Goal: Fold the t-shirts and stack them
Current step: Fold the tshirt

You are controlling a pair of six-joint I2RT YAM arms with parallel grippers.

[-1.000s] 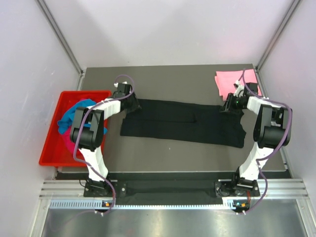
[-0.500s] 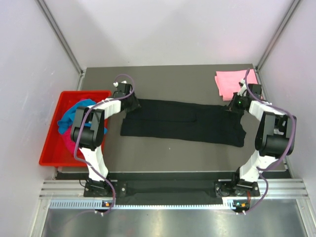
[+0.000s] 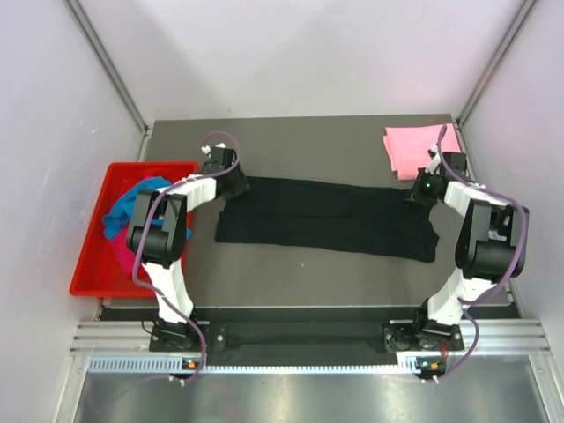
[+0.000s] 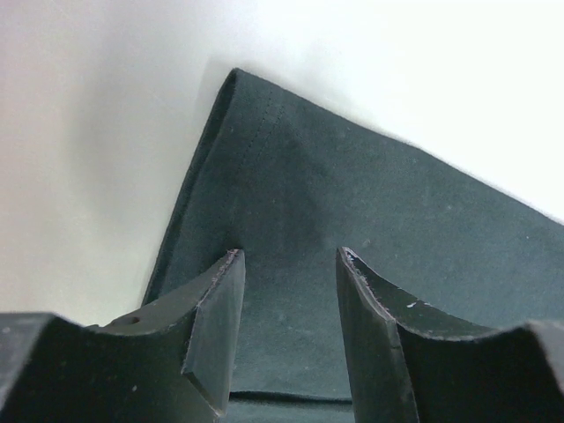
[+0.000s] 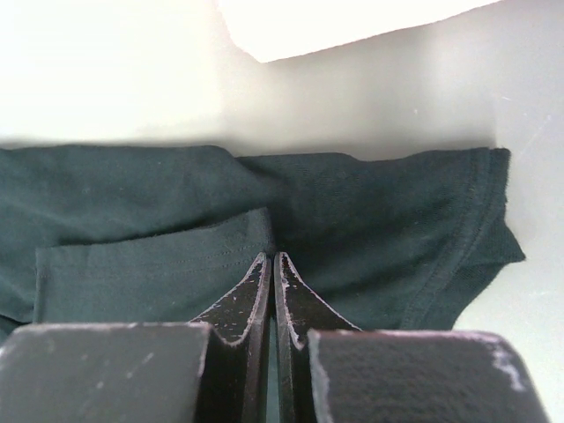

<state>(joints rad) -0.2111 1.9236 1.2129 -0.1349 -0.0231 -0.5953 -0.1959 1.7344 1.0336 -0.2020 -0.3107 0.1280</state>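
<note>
I have my left gripper open over flat cloth, short of the black t-shirt's far corner, so next I should lift it off the cloth and move it outward, still open.
The black t-shirt lies as a long folded band across the middle of the table. My left gripper is just short of the band's far left corner. In the left wrist view it stands open over the black cloth, one finger on each side, and grips nothing. My right gripper is at the band's far right end. In the right wrist view its jaws are shut, tips pinching a crease of the black cloth. The pink t-shirt lies folded at the back right.
A red tray sits on the table, at its left end. It holds the bunched turquoise t-shirt and the magenta t-shirt. Grey walls and metal posts close in the table on three sides.
My right gripper has moved slightly right onto the shirt's far right end and shut there. The left gripper has stayed open just short of the far left corner.
</note>
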